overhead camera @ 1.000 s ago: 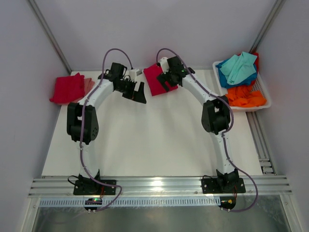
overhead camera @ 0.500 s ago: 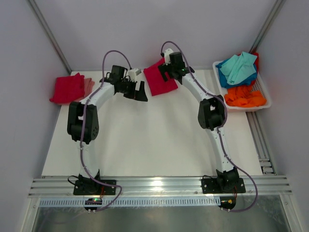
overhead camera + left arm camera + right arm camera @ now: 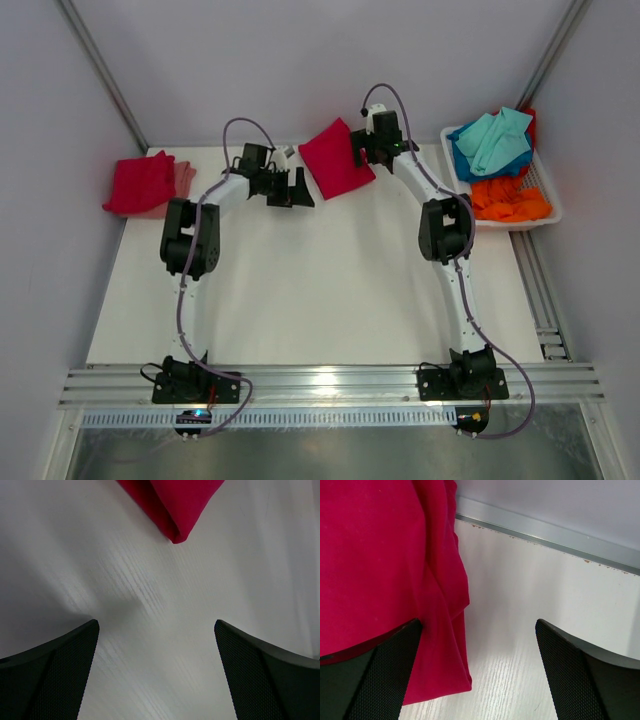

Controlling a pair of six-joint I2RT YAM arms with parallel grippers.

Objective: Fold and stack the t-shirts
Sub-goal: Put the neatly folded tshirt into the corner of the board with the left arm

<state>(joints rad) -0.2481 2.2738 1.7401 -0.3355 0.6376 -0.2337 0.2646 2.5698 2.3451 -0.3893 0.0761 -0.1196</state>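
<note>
The folded crimson t-shirt lies slanted [image 3: 338, 130] near the back wall. Next, my right gripper pulls it toward the working area's open middle [image 3: 357, 232] before I stack it.
A folded crimson t-shirt [image 3: 333, 158] lies at the back middle of the table. In the left wrist view its corner [image 3: 172, 502] shows ahead of the fingers; in the right wrist view it fills the left side [image 3: 380, 565]. My left gripper [image 3: 292, 192] [image 3: 155, 625] stands open over bare table just left of the shirt. At the shirt's right edge my right gripper [image 3: 362, 157] [image 3: 477, 625] is open too, its left finger [image 3: 375, 675] over the cloth. A folded crimson shirt [image 3: 138, 182] rests on a salmon pink one [image 3: 183, 176] at the far left.
A white basket [image 3: 548, 192] at the back right holds teal [image 3: 495, 138], blue [image 3: 468, 165] and orange [image 3: 510, 200] shirts. A metal rail [image 3: 545, 532] and the back wall run right behind the folded shirt. Slanted frame posts rise at both back corners.
The right gripper has drawn back across the crimson shirt towards the back right, leaving it mostly uncovered. The left arm has swung a little right. Both grippers stayed open.
</note>
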